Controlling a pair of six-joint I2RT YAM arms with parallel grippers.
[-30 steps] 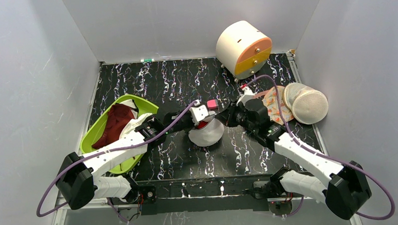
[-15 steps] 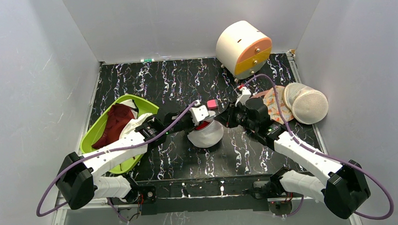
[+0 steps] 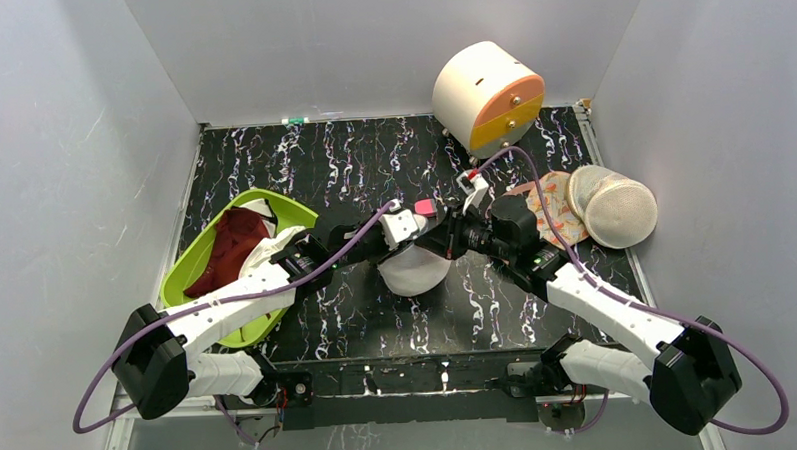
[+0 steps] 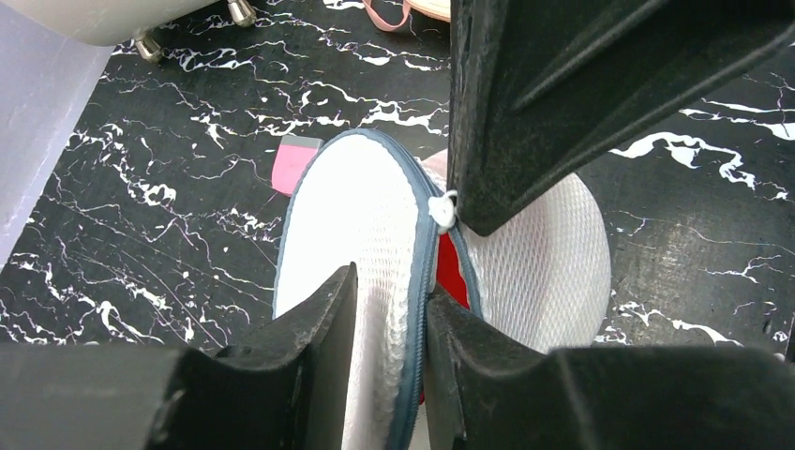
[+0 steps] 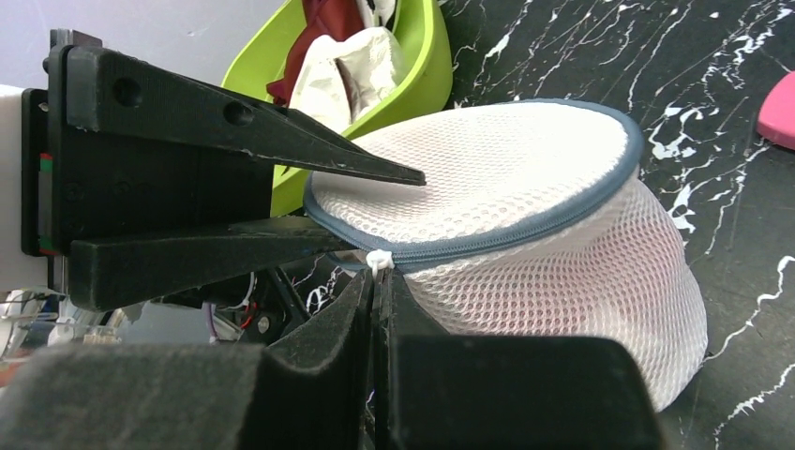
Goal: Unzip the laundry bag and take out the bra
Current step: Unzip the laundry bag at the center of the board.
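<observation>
The zip gapes at my left gripper but stays shut beyond the white zip pull (image 5: pixel 380 261), so next my right gripper draws the pull away along the shut rim (image 5: pixel 553 223).
The laundry bag (image 3: pixel 413 271), a white mesh pouch with a dark zip round its rim, sits mid-table between both arms. My left gripper (image 3: pixel 405 235) is shut on the bag's upper flap and zip edge (image 4: pixel 392 300). My right gripper (image 3: pixel 438 240) is shut on the white zip pull (image 5: pixel 378 262). In the left wrist view the zip (image 4: pixel 424 272) gapes near my fingers, and the red bra (image 4: pixel 452 270) shows inside the gap. In the right wrist view the bag (image 5: pixel 525 206) is still zipped along its near side.
A lime green basin (image 3: pixel 179 271) holding a dark maroon garment (image 3: pixel 233 243) is at the left. A white drum with an orange front (image 3: pixel 487 97) stands at the back. A domed mesh bag (image 3: pixel 614 207) and orange floral fabric (image 3: pixel 552 208) lie right. A pink tag (image 3: pixel 425 207) lies behind the bag.
My right gripper has moved left along the bag's rim with the zip pull, closer to the left gripper. The left gripper has held its place on the bag.
</observation>
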